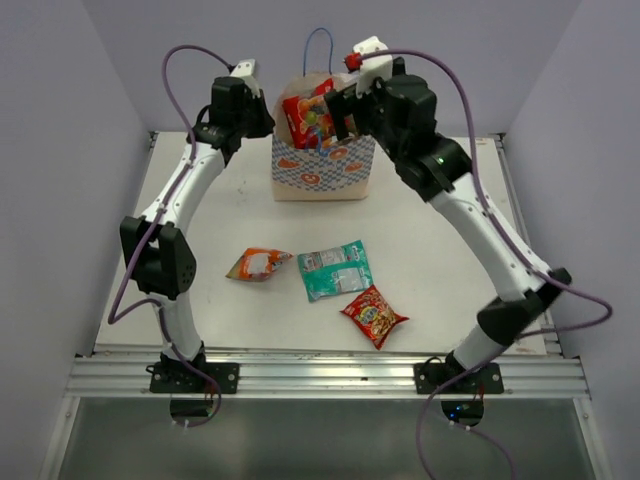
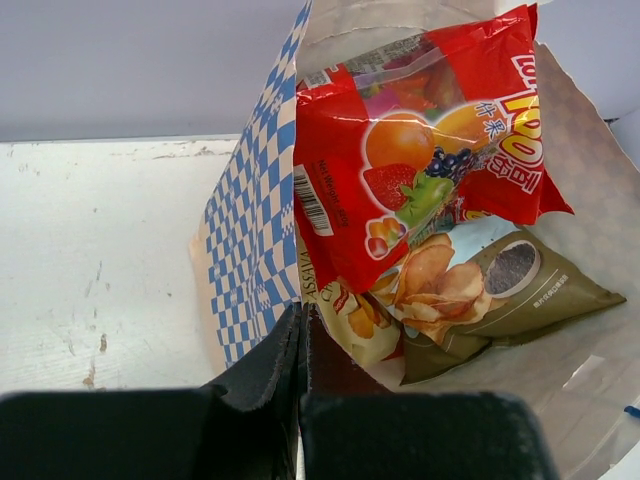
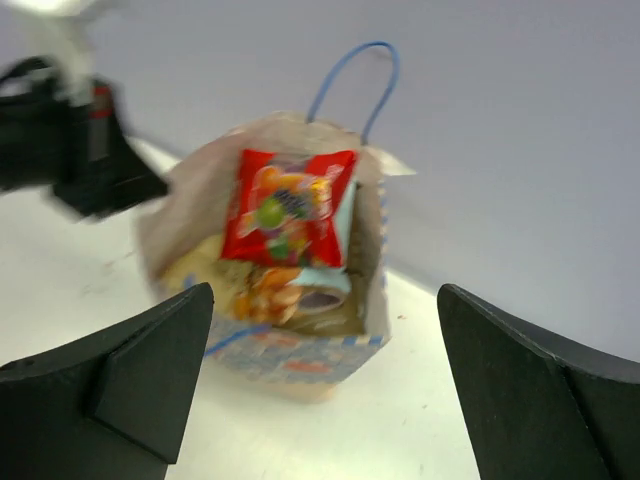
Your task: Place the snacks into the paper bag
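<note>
My right gripper is heading with open fingers toward the teal-green snack, which lies uncovered in front of the bag. It should keep going toward the snack and close on its middle.
The paper bag stands open at the far middle of the table. Inside it a red fruit-candy packet stands on top of a cream chip packet and a brown packet. My left gripper is shut on the bag's left wall, fingertips pinched together. My right gripper is open and empty, high up in front of the bag, and the bag shows between its fingers. Three snacks lie on the near table: orange, teal-green and red.
The bag's blue cord handle sticks up at the back. Grey walls close in the table on the left, right and far sides. A metal rail runs along the near edge by the arm bases.
</note>
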